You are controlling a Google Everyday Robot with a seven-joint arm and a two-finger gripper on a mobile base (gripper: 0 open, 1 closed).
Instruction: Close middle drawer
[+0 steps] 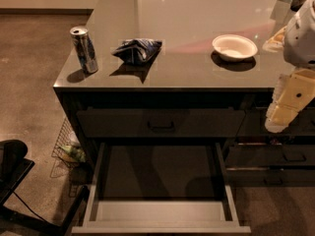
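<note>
My gripper will push the front of the middle drawer (162,181), and the drawer will go in level and square because both sides (95,184) run straight back under the top drawer.
The middle drawer (162,215) is pulled far out below the counter, showing lighter grey inner walls and a bare floor; its front reaches the frame's bottom edge. Above it the top drawer front (160,123) with a small dark bar handle is shut. My gripper (288,104), cream and white, hangs at the right edge in front of the counter's right side, above and to the right of the open drawer and apart from it.
On the glossy counter (187,68) stand a can (84,49), a crumpled chip bag (138,49) and a white bowl (235,46). Narrower drawers (290,156) lie to the right. A wire basket (66,149) and a black chair (15,181) sit on the left.
</note>
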